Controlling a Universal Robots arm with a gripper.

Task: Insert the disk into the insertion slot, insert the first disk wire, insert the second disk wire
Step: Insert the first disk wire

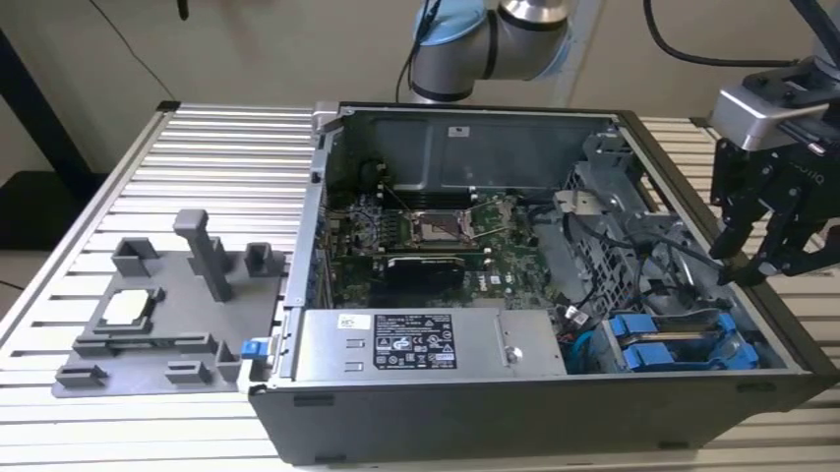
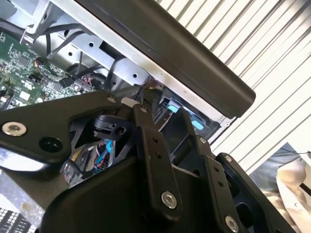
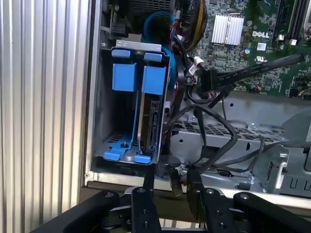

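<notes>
The black wire (image 3: 210, 162) bends in a slack loop (image 3: 235, 137), so it will still be bent as it gets to the disk when I push its end in.
The disk (image 3: 149, 119) stands on edge inside the insertion slot (image 3: 103, 111), a grey metal cage, with its blue bracket (image 3: 154, 80) at the end. In the exterior view the blue brackets (image 1: 667, 344) sit in the near corner of the open computer case on the exterior view's right. Loose black wires (image 3: 214, 141) and a black connector (image 3: 210, 80) lie beside the cage. My gripper (image 1: 758, 267) hovers above the case's wall on the exterior view's right, just beyond the cage. It is open, and its fingers (image 3: 146, 196) hold nothing.
A silver power supply (image 1: 413, 344) lies along the case's front and the motherboard (image 1: 434, 231) lies behind it. A grey fixture tray (image 1: 157, 315) with upright blocks rests on the slatted table (image 1: 223, 157) at the exterior view's left. The case wall (image 2: 194, 63) runs close past my gripper.
</notes>
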